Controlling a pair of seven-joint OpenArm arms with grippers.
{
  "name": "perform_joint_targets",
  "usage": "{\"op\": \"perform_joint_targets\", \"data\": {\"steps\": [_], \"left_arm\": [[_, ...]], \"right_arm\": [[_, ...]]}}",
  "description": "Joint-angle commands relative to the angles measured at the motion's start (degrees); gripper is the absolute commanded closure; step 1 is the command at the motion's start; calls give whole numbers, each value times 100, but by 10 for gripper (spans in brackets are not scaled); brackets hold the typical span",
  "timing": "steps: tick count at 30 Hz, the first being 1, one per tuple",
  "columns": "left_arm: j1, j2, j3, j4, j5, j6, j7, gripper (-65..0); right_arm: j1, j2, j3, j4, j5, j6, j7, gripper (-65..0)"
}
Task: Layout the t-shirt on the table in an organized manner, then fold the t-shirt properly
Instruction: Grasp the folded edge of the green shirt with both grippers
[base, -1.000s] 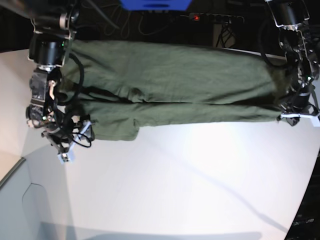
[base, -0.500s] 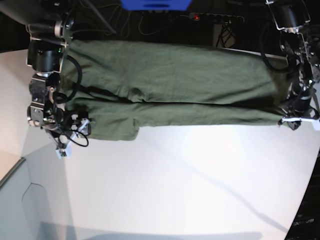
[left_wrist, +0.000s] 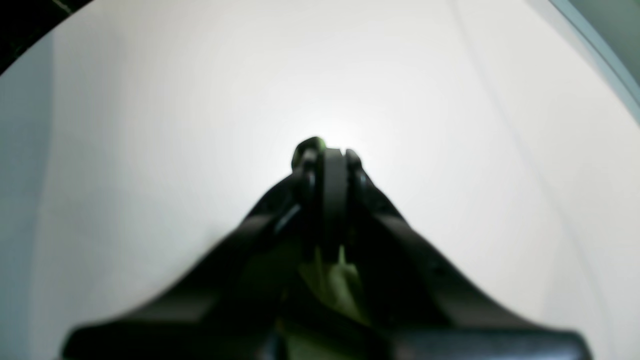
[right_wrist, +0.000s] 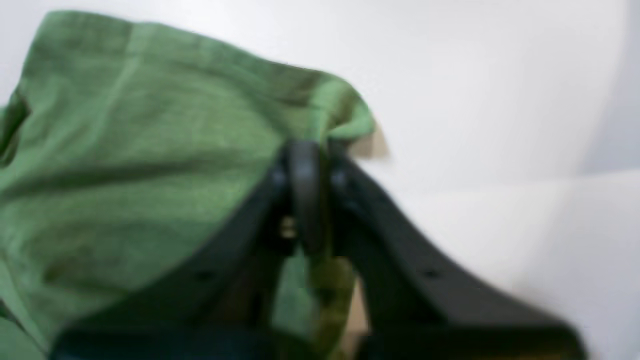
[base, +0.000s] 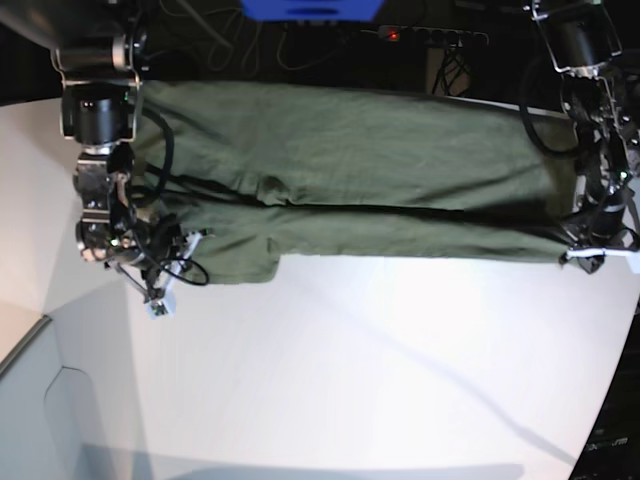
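Note:
Next, I bring my left gripper's end back over the t-shirt (base: 540, 160) and lay it down, because the stretched edge in my grippers (base: 430, 240) is out past the t-shirt's body.
The olive t-shirt (base: 350, 170) lies stretched as a long band across the far side of the white table (base: 380, 370), folded along its length. At the band's left end, my right gripper (base: 168, 252) is shut on the cloth. In the right wrist view its jaws (right_wrist: 307, 150) pinch a rumpled corner of the t-shirt (right_wrist: 125, 150). My left gripper (base: 590, 250) is shut on the band's right end. The left wrist view shows its closed tips (left_wrist: 330, 155) low over the table (left_wrist: 150, 125), with a sliver of green t-shirt (left_wrist: 311, 146) at the tips.
Behind the table lie a power strip with a red light (base: 430, 36), dark cables and a blue object (base: 310, 8). The table's curved edge (base: 40, 330) runs along the lower left, with a grey surface beyond it.
My right gripper has gone from open to shut on the t-shirt's left end and shifted slightly right. The left gripper has moved a little toward the front, drawing the band's right end with it.

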Motion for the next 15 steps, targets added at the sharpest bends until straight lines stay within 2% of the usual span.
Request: {"op": "perform_joint_targets", "data": {"steps": [1,8,15], "left_arm": [[-164,-97,-6,100,-18,-19,-137,0],[-568,-220,336,100,-18,7,-137,0],[-840,-237,547,91,-18,7,-137,0]], "right_arm": [[197,50,10,92,64,-21,118,0],[672,217,19,188,73,-21,118,0],[865,234,28,558,82,-21,127,0]]}}
